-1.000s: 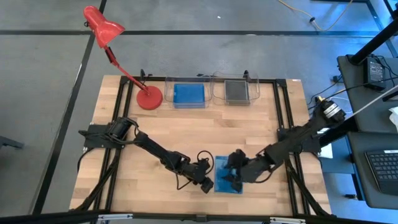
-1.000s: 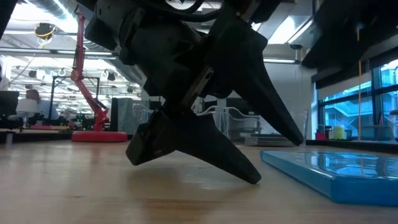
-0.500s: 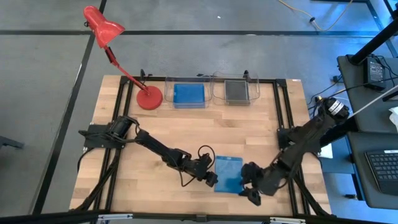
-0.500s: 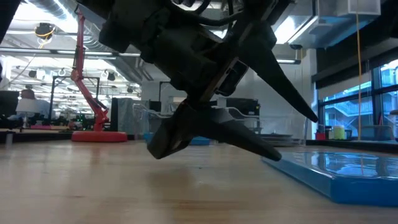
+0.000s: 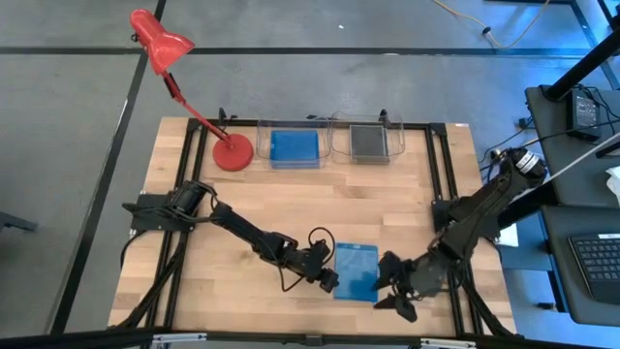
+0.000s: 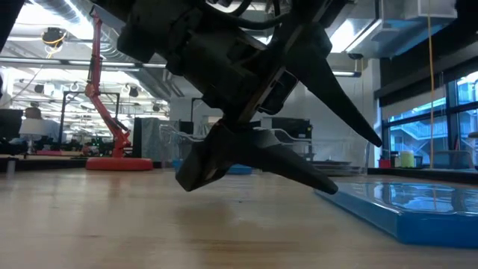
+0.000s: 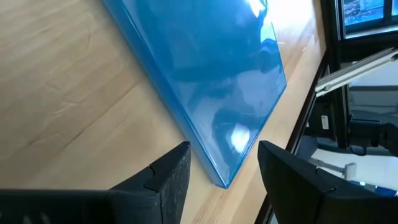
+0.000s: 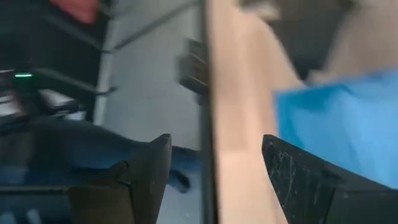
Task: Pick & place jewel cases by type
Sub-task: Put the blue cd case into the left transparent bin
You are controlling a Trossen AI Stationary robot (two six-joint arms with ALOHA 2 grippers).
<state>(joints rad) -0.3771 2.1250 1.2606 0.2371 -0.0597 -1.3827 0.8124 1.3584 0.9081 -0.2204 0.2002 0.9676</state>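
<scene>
The table's near edge, beside the blue jewel case, is in front of my right gripper's opening, so my right gripper should move back and line up with the jewel case's corner.
One solid blue jewel case lies flat on the wooden table close to its near edge; the low view shows it at the right. My left gripper sits low just left of it, open. In the left wrist view its fingers stand on either side of the case's corner with a small gap to each. My right gripper is open, to the right of the case by the near edge, clear of it. A second blue case and a dark grey case lie in clear trays at the far edge.
A red desk lamp stands with its base at the far left, beside the two clear trays. The black frame rails run along the table's sides. The bare wood between the trays and the grippers is free room.
My right gripper has pulled off the blue case, moving toward the table's right and near edge, and now sits beside it. My left gripper has shifted a little toward the case. The case has stayed flat in the same place.
</scene>
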